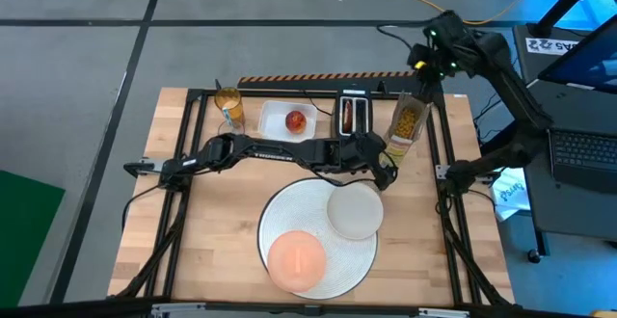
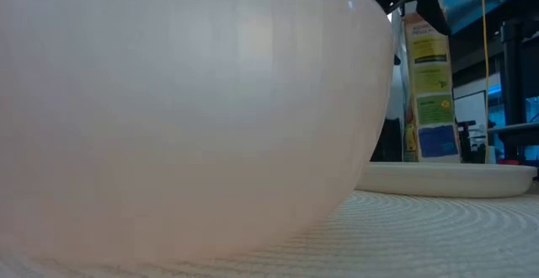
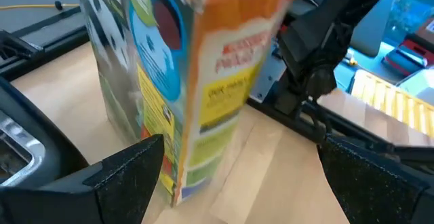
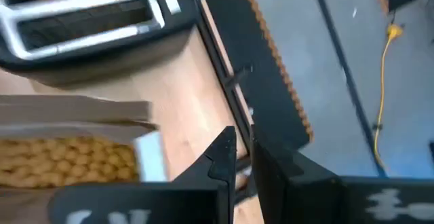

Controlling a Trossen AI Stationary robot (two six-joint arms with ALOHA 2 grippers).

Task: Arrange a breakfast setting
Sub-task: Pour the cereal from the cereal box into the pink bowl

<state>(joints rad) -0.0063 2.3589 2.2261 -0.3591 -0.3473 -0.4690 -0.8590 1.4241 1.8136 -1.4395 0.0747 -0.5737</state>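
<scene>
My right gripper needs to turn the cereal box square by pushing the box top's far end point(image 1: 416, 103) around, because the box stands with its corner point(image 3: 184, 112) toward my left gripper.
A cereal box point(image 1: 406, 123) with yellow puffs point(image 4: 64, 159) in its open top stands at the table's far right. My left gripper point(image 1: 389, 157) is open over the box's lower part point(image 3: 203, 149). My right gripper point(image 1: 424, 79) is slightly open and hangs by the far side of the box top. The orange bowl point(image 1: 294, 258) and the small pale plate point(image 1: 355, 210) sit on the round white placemat point(image 1: 280, 212). A red apple point(image 1: 296, 121) lies in the white tray point(image 1: 275, 109). A bagel point(image 1: 346, 116) sticks out of the black toaster point(image 1: 359, 118). My left gripper comes level from the table's left, and one finger point(image 3: 135, 170) overlaps the box's bottom edge point(image 3: 178, 191) in view; I cannot tell whether it touches. My right gripper points down beside the box's open top point(image 4: 146, 146); I cannot tell whether it touches the box.
A glass with orange-yellow contents point(image 1: 228, 106) stands at the far left of the tray. The black frame rail point(image 1: 439, 135) runs along the table's right edge, close behind the box. In the low view the bowl point(image 2: 168, 118) fills the foreground, with the plate point(image 2: 446, 179) behind it.
</scene>
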